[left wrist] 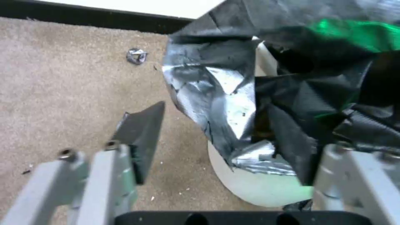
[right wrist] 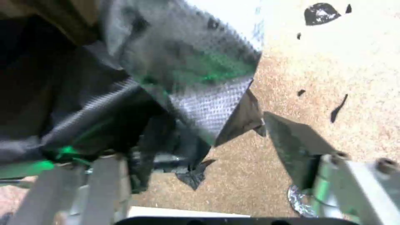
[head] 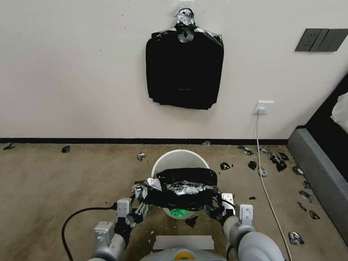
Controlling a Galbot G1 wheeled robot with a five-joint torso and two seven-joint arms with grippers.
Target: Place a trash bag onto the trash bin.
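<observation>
My gripper will bring the black trash bag (head: 180,194) along when moving the trash bin by its rim: the bag lies across it, sagging into the trash bin's opening.
The cream-white trash bin (head: 170,158) stands on the carpet just ahead of me, near the wall. The glossy black trash bag (head: 185,189) lies crumpled across the near half of its rim and sags into the opening. My left gripper (head: 139,209) sits at the bag's left end and my right gripper (head: 218,207) at its right end. In the left wrist view the left gripper (left wrist: 233,147) is open, with the trash bag (left wrist: 217,103) bunched against one finger above the trash bin (left wrist: 258,189). In the right wrist view the right gripper (right wrist: 208,150) is open too, and the trash bag (right wrist: 125,103) is draped over one finger.
A flat stack of black bags (head: 185,69) hangs taped to the wall above the bin. Small black scraps (head: 277,159) litter the carpet, mostly on the right. A white cable (head: 266,192) runs from a wall outlet (head: 262,107). A grey furniture edge (head: 319,174) borders the right.
</observation>
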